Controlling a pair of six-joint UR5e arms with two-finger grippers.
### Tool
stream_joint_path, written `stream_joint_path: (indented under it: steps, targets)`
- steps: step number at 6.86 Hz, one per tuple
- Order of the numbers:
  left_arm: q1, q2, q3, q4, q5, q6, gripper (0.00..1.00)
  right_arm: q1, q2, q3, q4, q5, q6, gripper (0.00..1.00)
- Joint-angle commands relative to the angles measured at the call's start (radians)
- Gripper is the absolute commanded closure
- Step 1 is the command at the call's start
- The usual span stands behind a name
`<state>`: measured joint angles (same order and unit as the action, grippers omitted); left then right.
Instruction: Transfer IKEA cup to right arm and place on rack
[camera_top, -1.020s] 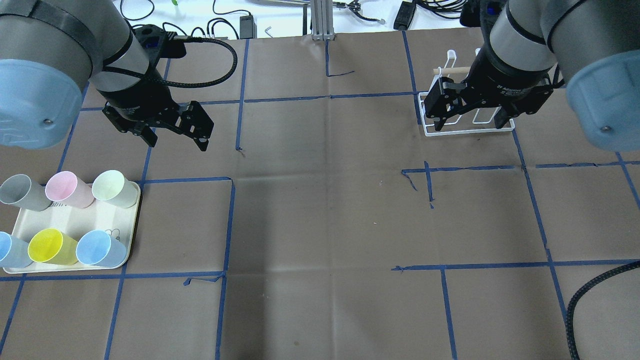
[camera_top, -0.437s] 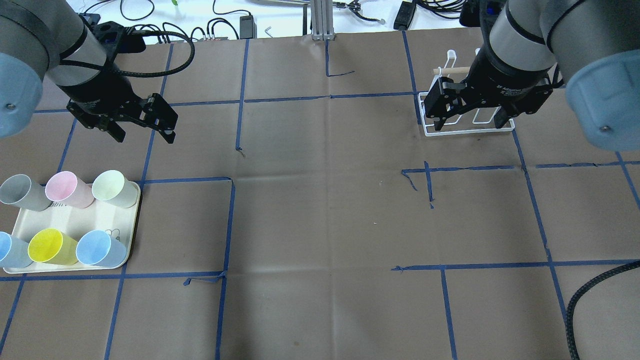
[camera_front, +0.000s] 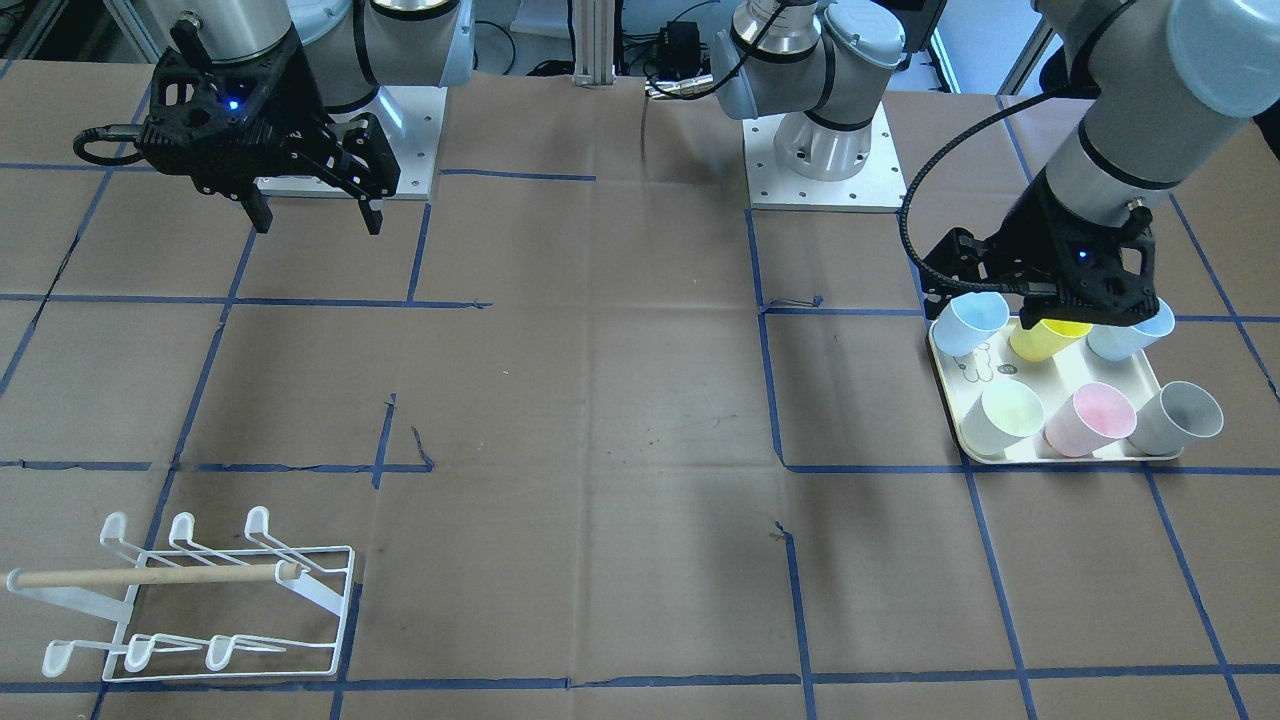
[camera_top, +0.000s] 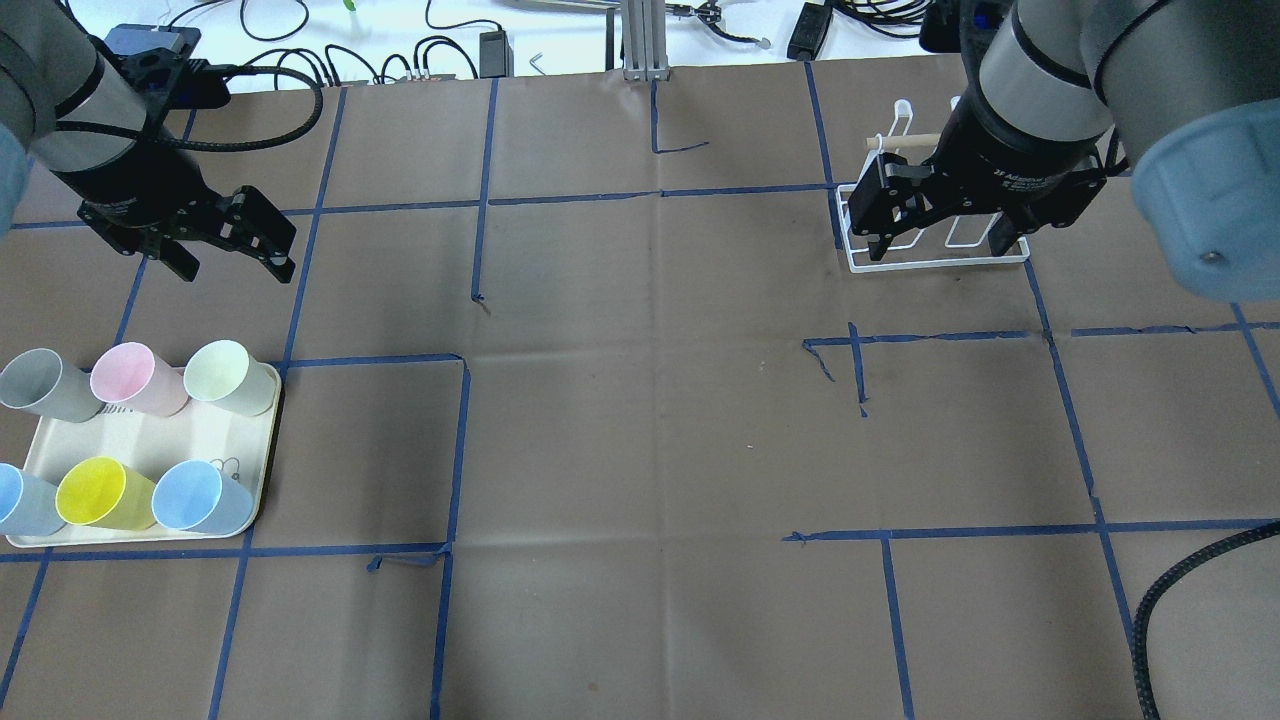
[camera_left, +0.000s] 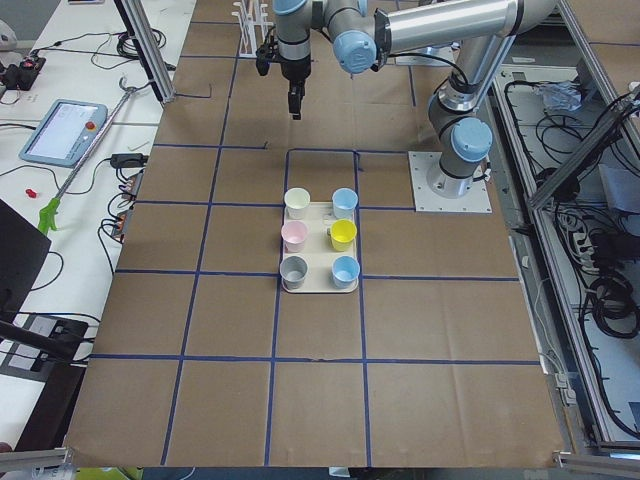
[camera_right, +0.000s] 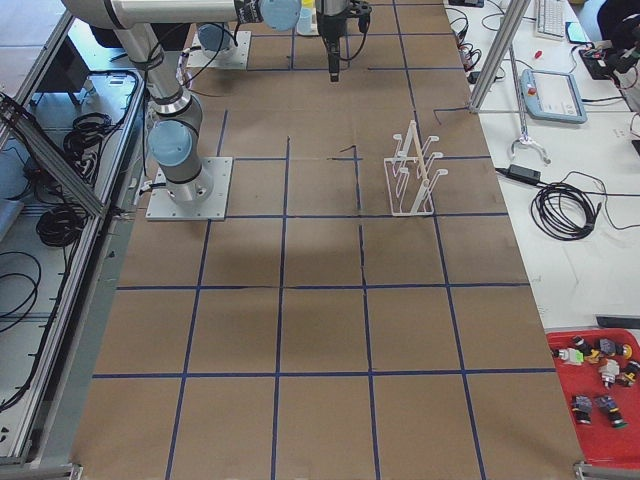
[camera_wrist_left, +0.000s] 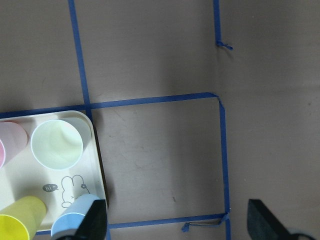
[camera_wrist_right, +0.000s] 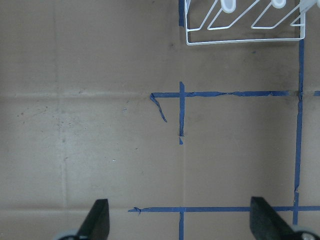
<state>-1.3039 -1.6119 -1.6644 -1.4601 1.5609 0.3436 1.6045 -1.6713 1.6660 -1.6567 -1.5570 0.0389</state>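
Note:
I should keep moving my left gripper toward the pale green cup (camera_front: 1005, 420), because my fingers are open and the cup stands upright at the tray's corner. The gripper should then close on the cup across its rim (camera_front: 986, 409).
Several IKEA cups stand open end up on a cream tray (camera_top: 170, 440) at the near left: grey (camera_top: 35, 385), pink (camera_top: 135, 378), pale green (camera_top: 225, 375), yellow (camera_top: 100, 492) and two blue ones. My left gripper (camera_top: 235, 270) hangs open and empty above the table, beyond the tray. The left wrist view looks down on the pale green cup (camera_wrist_left: 56, 144) and the tray's corner (camera_wrist_left: 87, 172). The white wire rack (camera_front: 200, 600) with its wooden dowel stands far right, partly hidden in the overhead view behind my right gripper (camera_top: 938, 245), which is open and holds nothing.
Brown paper with a grid of blue tape lines covers the table (camera_top: 650, 420). Cables and power bricks (camera_top: 490, 45) lie beyond the far edge. A red bin of small parts (camera_right: 600, 385) sits off the table's corner.
My left arm has swung toward the view's left, away from the table's centre, with its gripper still open. The right arm, cups and rack have not moved.

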Motion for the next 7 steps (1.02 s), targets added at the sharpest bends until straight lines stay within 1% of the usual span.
stream_joint_path:
  steps: [1,2,4,5,7]
  targets:
    - [0.040,-0.066,0.000,0.107,-0.002,0.017,0.00,-0.002,-0.002,-0.003,0.000,0.000,-0.001,0.00]
    - [0.041,-0.078,-0.001,0.138,-0.004,0.024,0.00,-0.002,-0.002,-0.003,0.002,-0.002,-0.001,0.00]
    - [0.113,-0.098,-0.006,0.139,-0.008,0.109,0.00,-0.002,-0.005,-0.002,0.002,-0.002,-0.001,0.00]
    - [0.142,-0.118,-0.032,0.167,-0.008,0.141,0.01,-0.003,-0.002,0.004,0.002,-0.002,-0.001,0.00]
    - [0.149,-0.143,-0.127,0.312,-0.008,0.158,0.01,-0.002,0.002,0.000,0.000,-0.002,-0.002,0.00]
